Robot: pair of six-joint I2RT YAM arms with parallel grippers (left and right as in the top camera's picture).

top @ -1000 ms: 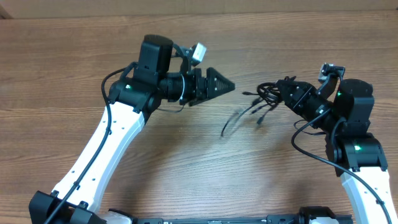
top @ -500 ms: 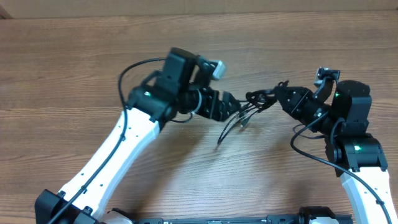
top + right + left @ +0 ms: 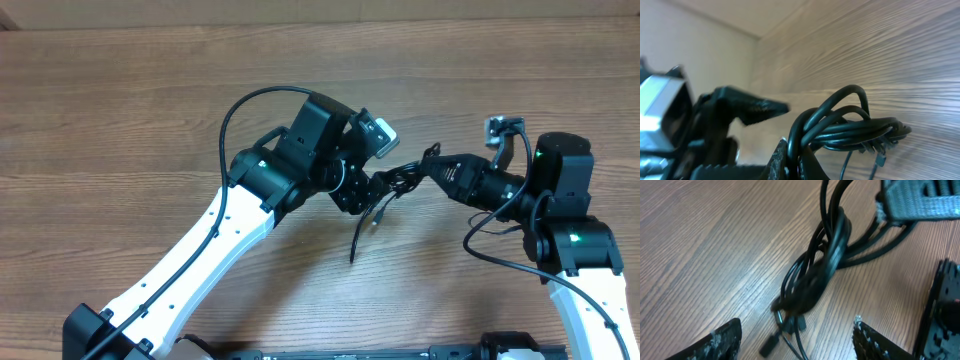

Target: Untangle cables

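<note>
The far loops of the tight bundle (image 3: 832, 107) are all that my right gripper holds, so my left gripper should clamp its plug end (image 3: 796, 300) before my right gripper moves in.
The cables (image 3: 403, 178) are a bundle of thin black cords looped together, held above the table between the two arms. One loose strand (image 3: 358, 235) hangs down toward the wood. My right gripper (image 3: 432, 167) is shut on the bundle's loops, seen close in the right wrist view (image 3: 796, 150), with the cables (image 3: 850, 127) arching out from its fingers. My left gripper (image 3: 378, 190) is open, its two fingers either side of the hanging cables (image 3: 815, 275) in the left wrist view (image 3: 795, 347). Small plug ends (image 3: 771, 344) dangle between the fingers.
The wooden table (image 3: 120, 120) fills the overhead view. The left arm's own thick black wire (image 3: 250, 105) arcs above its wrist. The right arm's wire (image 3: 490, 235) loops beside its base. The right gripper's tip shows at the top of the left wrist view (image 3: 920, 200).
My left arm has swung right and its open gripper has closed in on the bundle. My right gripper has carried the cables left toward it.
</note>
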